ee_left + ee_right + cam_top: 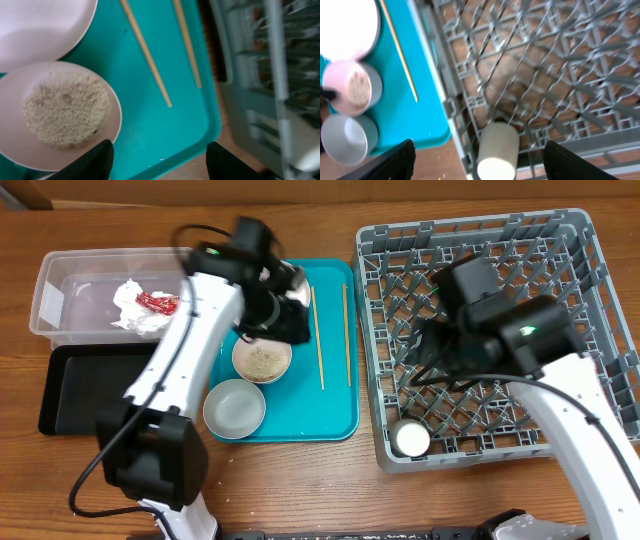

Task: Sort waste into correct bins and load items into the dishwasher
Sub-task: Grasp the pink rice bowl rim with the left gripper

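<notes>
The small pink dish has rice-like scraps [264, 363] in it, so my right gripper should stay above the grey rack while my left gripper empties the scraps into the black tray [95, 388].
My left gripper [159, 160] is open and empty above the teal tray [335, 395], beside the small pink dish [262, 361] heaped with rice-like scraps [66, 114]. The pink plate [40, 25] shows at the top left of the left wrist view. Two chopsticks [318, 338] lie on the tray. The grey-green bowl [234, 407] sits at the tray's front left. My right gripper [479, 160] is open above the grey dish rack [590, 250]; the white cup [411, 438] lies in the rack's front left corner. The napkin with red wrapper [145, 304] lies in the clear tub [60, 285].
The black tray [70, 390] lies in front of the clear tub at the left. The rack's left wall [445, 95] stands close beside the teal tray's right edge. Bare wooden table [330, 490] runs along the front.
</notes>
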`<act>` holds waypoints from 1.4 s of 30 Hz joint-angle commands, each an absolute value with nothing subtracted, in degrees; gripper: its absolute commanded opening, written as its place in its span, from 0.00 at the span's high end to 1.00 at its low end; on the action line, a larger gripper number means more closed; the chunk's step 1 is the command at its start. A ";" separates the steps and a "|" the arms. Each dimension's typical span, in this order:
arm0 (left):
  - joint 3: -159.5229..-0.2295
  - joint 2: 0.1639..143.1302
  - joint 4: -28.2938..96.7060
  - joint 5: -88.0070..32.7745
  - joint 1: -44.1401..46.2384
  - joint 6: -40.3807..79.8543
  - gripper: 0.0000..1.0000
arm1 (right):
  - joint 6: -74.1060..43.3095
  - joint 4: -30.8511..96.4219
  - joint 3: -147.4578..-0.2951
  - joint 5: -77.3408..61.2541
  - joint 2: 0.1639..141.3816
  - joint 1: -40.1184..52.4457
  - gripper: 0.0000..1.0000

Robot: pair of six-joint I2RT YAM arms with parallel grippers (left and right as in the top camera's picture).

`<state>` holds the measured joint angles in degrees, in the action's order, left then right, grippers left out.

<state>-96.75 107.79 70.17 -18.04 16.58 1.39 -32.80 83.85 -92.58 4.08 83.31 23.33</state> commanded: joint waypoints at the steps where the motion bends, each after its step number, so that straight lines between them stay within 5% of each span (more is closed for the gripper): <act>1: -90.48 107.57 67.26 0.54 20.69 10.96 0.39 | -28.82 84.16 -94.19 5.02 82.96 20.03 0.17; 7: -82.61 107.57 58.94 4.78 21.21 16.73 0.43 | -27.99 84.36 -94.19 4.91 82.98 19.38 0.18; 13: -76.36 107.59 48.73 -2.09 21.50 14.48 0.60 | -28.01 84.33 -94.19 4.91 83.02 19.38 0.17; 19: -72.75 107.59 44.84 -2.52 21.78 14.11 0.65 | -27.99 84.31 -94.19 4.91 83.02 19.38 0.17; 28: -72.47 107.59 44.53 -2.42 21.80 14.13 0.96 | -27.99 84.03 -94.19 4.95 83.02 19.38 0.17; 42: -85.43 107.50 58.02 -4.95 21.78 14.13 0.96 | -26.68 83.90 -94.19 5.08 83.02 19.38 0.17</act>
<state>-79.26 107.70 55.27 -2.63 21.41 14.24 -27.16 84.03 -93.06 4.54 83.31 19.53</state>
